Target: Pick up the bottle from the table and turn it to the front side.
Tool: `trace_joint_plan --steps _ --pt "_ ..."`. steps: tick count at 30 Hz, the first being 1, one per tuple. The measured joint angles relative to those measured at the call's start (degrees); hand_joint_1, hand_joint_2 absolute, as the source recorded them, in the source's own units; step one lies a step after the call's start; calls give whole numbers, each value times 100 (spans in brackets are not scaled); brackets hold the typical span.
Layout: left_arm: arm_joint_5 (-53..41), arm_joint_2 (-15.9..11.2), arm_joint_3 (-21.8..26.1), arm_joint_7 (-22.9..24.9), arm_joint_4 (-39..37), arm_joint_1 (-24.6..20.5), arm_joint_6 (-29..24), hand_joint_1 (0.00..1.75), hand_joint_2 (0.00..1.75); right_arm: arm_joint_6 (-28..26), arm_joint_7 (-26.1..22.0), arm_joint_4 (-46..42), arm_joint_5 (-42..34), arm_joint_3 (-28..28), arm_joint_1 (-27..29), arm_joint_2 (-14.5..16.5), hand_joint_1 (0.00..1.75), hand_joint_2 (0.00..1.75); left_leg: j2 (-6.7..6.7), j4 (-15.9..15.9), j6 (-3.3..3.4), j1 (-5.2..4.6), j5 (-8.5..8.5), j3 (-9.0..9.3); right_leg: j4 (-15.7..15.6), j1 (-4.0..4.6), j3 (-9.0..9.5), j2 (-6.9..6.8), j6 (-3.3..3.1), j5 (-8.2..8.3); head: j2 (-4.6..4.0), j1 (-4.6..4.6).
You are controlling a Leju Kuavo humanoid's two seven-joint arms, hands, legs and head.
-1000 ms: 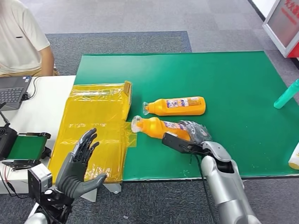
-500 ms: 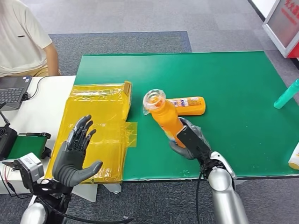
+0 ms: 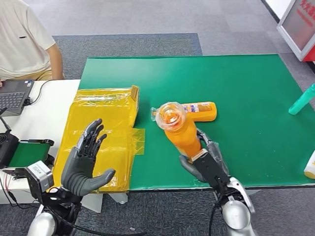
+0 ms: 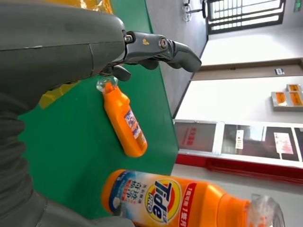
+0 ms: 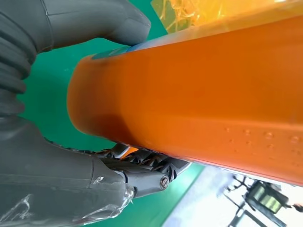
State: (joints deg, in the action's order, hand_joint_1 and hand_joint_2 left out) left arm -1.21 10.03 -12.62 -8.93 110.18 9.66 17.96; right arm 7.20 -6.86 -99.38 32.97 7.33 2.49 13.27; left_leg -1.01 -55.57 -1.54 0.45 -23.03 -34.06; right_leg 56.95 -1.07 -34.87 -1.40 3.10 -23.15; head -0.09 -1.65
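Note:
The second orange bottle (image 3: 202, 112) is lying with its cap (image 3: 153, 114) close to the yellow box, so it will get bumped crooked when the robot lays the first bottle down.
My right hand (image 3: 204, 164) grips the base end of an orange detergent bottle (image 3: 183, 133) and holds it off the green mat (image 3: 241, 83), tipped up with its clear cap (image 3: 172, 114) toward me. In the right wrist view the orange body (image 5: 200, 94) lies between the thumb (image 5: 89, 19) and the fingers (image 5: 143, 170). In the left wrist view its Tide label (image 4: 168, 201) shows. A second orange bottle (image 3: 199, 110) lies on its side on the mat just behind it. My left hand (image 3: 83, 162) hovers open over the yellow wrapped box (image 3: 108, 118), fingers spread (image 4: 157, 47).
A teal bottle (image 3: 302, 100) and a white bottle (image 3: 310, 167) lie at the mat's right edge. On the white table to the left are a laptop (image 3: 13, 93) and a small device (image 3: 26, 155). A person (image 3: 22, 39) sits at the back left.
My right hand has lifted the near orange bottle off the mat and swung it up, so that its cap now faces me. The left hand stays open, barely shifted.

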Motion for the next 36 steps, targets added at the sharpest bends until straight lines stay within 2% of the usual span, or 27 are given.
trace_joint_plan --steps 4,9,14,25,36 --pt "-497 126 -27 -116 110 -126 104 0 175 -382 -293 -390 499 257 148 2 175 175 0 0 -1 0 1 0 0 0 1 1 0 2 -1 0" --pt "-702 190 -190 24 266 -227 219 0 175 -558 -221 -764 963 703 159 -2 175 175 0 0 -1 0 1 1 0 0 1 1 0 1 0 -1" --pt "-710 188 -361 -143 262 -264 283 0 175 -909 -413 -806 1258 1038 192 -15 175 175 0 0 -1 0 1 0 0 0 -1 1 0 1 0 0" --pt "-985 179 -743 -45 262 -672 177 0 175 -932 -346 -941 1297 1509 90 -74 175 175 0 0 -1 0 2 1 0 0 1 1 0 2 0 -1" --pt "-914 152 -878 -50 262 -776 221 0 175 -873 -294 -985 1220 1658 58 -136 175 175 0 0 -1 0 2 1 0 0 0 1 0 1 0 0"
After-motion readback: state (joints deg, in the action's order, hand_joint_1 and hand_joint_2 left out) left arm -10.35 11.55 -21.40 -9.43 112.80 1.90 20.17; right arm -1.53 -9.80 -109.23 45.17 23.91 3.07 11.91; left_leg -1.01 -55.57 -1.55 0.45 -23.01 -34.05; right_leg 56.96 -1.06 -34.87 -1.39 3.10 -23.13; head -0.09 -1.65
